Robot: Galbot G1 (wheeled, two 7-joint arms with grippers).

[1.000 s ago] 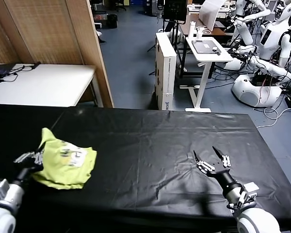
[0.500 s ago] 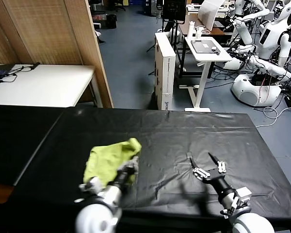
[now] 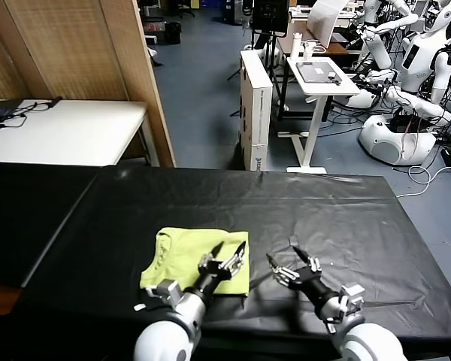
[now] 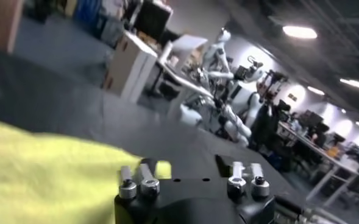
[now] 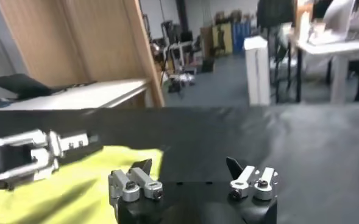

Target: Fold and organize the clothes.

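Note:
The folded T-shirt (image 3: 186, 253) is too far over on my left gripper's side. Next, my right gripper grabs the edge (image 3: 247, 275) facing it and pulls the T-shirt toward the middle of the table.
The lime yellow-green T-shirt (image 3: 188, 256) lies folded and flat on the black table (image 3: 346, 218), near the front middle. My left gripper (image 3: 228, 252) is open over the shirt's right edge and holds nothing. My right gripper (image 3: 281, 251) is open and empty just right of the shirt, above bare table. In the left wrist view the shirt (image 4: 39, 176) fills the near side beneath my left gripper (image 4: 188, 167). In the right wrist view the shirt (image 5: 75, 182) lies to the left of my right gripper (image 5: 188, 165), with the left gripper (image 5: 33, 155) above it.
A white table (image 3: 60, 128) stands beyond the far left edge beside a wooden partition (image 3: 83, 53). White boxes (image 3: 257, 105), a small desk (image 3: 319, 75) and other robots (image 3: 413, 83) stand on the floor behind the table.
My left gripper carried the shirt from the table's left edge to the front middle, laid it flat and opened. My right gripper moved left toward the shirt.

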